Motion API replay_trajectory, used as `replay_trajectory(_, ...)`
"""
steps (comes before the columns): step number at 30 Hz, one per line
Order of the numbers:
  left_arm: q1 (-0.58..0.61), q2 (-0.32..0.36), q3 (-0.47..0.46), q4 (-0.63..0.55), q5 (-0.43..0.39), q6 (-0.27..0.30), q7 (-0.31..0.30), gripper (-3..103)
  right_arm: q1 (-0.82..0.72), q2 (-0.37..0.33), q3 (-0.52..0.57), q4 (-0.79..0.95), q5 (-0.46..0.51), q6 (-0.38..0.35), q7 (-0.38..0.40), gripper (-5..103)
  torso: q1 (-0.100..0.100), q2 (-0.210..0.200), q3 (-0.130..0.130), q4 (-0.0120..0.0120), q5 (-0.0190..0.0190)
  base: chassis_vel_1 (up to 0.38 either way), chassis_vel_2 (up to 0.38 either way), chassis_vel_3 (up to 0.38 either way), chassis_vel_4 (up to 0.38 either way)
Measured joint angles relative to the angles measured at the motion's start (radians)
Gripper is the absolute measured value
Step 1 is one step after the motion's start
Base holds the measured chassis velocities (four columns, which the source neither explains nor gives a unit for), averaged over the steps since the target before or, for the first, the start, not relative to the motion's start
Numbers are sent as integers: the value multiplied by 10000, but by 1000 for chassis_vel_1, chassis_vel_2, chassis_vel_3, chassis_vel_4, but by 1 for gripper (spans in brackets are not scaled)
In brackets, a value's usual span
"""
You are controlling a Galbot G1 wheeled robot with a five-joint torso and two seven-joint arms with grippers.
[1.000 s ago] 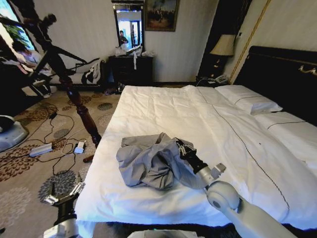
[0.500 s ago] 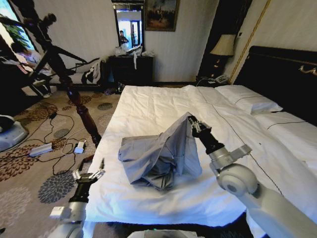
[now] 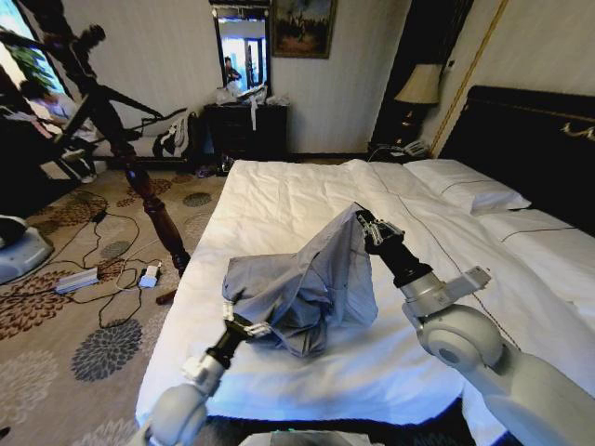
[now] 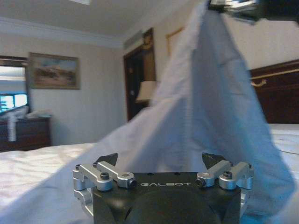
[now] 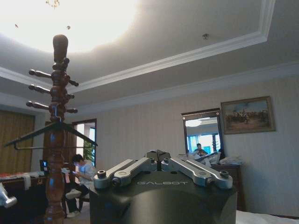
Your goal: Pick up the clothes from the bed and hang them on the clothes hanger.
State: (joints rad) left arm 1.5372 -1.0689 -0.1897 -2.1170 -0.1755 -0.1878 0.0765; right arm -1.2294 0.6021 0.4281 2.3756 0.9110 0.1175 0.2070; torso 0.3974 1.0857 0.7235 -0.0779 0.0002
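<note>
The robot will see the shirt [image 3: 325,265] sag into a wrinkled heap when it lowers the shirt and pulls the shirt's edge aside, because limp folds [image 3: 302,327] bunch below the shirt's top.
The clothes [image 3: 311,279], a grey-blue wrinkled shirt, rise like a tent from the bed [image 3: 297,190]. My right gripper [image 3: 364,223] is shut on the shirt's peak and holds it up above the white sheet; in the right wrist view its fingers [image 5: 158,154] are pressed together. My left gripper [image 3: 239,321] stands open at the shirt's lower near-left edge, and the cloth [image 4: 205,107] hangs just beyond its spread fingers [image 4: 105,164]. The clothes hanger [image 3: 139,181], a dark turned-wood stand, leans in on the carpet left of the bed, also seen as a pole with branch arms [image 5: 57,121].
Cables and power adapters [image 3: 76,279] lie on the patterned carpet to the left of the stand's foot. White pillows [image 3: 465,190] rest against the black headboard [image 3: 530,139]. A dark dresser with a mirror [image 3: 244,121] stands at the far wall.
My right gripper has lifted the crumpled shirt up into a tent. My left arm has swung in from beside the bed to the shirt's near-left edge.
</note>
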Motion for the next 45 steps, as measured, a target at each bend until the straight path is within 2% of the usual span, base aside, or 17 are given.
replay_trajectory(1,-29,-36,98,22,88,-5,-20,100,-30,-1,12,-1,-12,8,-4,0,0,1,0,1,0,0,0,0,0)
replay_trajectory(4,-301,-681,734,319,1160,-136,-313,100,-178,41,86,32,-25,31,-13,0,-1,1,-1,1,0,0,0,0,0)
replay_trajectory(6,-353,-840,815,372,1324,-164,-384,100,-182,58,86,32,-28,31,-15,0,-1,1,-1,2,-1,0,0,0,0)
replay_trajectory(9,-571,-1671,1068,584,1852,-215,-657,102,-226,109,86,-35,-34,31,-14,0,0,0,0,2,0,0,0,0,0)
replay_trajectory(14,-800,-2298,1145,778,2118,-198,-837,93,-324,109,105,32,74,29,8,0,0,1,-1,1,1,0,0,0,0)
replay_trajectory(16,-1001,-2693,1265,871,2184,-124,-850,84,-367,114,100,100,149,18,21,0,-1,1,-1,1,-2,0,0,0,0)
replay_trajectory(25,-1851,-3388,1467,1426,2476,-154,-713,76,-423,236,-38,95,-13,10,1,0,-1,0,-1,0,-1,0,0,0,0)
replay_trajectory(26,-1903,-3424,1477,1502,2479,-184,-694,65,-453,242,-23,99,-33,8,0,0,0,1,-1,-1,-1,0,0,0,0)
replay_trajectory(29,-1896,-3428,1489,1524,2479,-200,-668,65,-464,250,-4,99,-39,8,0,0,0,1,-1,0,-1,0,0,0,0)
replay_trajectory(30,-1824,-3420,1489,1531,2487,-218,-645,54,-464,270,11,99,-41,7,0,0,-1,1,-1,0,-2,0,0,0,0)
replay_trajectory(32,-1692,-3382,1455,1558,2526,-251,-631,43,-456,299,38,130,-38,7,7,0,-1,0,-1,1,-2,0,0,0,0)
replay_trajectory(34,-1649,-3375,1418,1575,2544,-278,-625,43,-457,314,53,173,-26,6,8,0,0,1,-1,1,-2,0,0,0,0)
replay_trajectory(37,-1492,-3411,1277,1590,2568,-355,-602,27,-529,369,70,357,109,6,27,0,0,1,-1,1,-3,0,0,0,0)
replay_trajectory(39,-1435,-3433,1230,1578,2549,-379,-588,27,-554,386,65,395,120,5,31,0,0,1,-1,1,-3,0,0,0,0)
replay_trajectory(41,-1220,-3448,1046,1358,2032,-361,-554,11,-627,454,-66,420,27,-7,36,0,-1,1,-1,0,-3,0,0,0,0)
replay_trajectory(43,-1163,-3436,983,1290,1908,-340,-550,11,-646,471,-116,420,-9,-9,37,0,-1,2,-1,0,-4,0,0,0,0)
replay_trajectory(45,-863,-3350,504,956,1577,-315,-515,2,-645,596,-464,345,-186,-12,38,0,-1,2,-2,-1,-5,0,0,0,0)
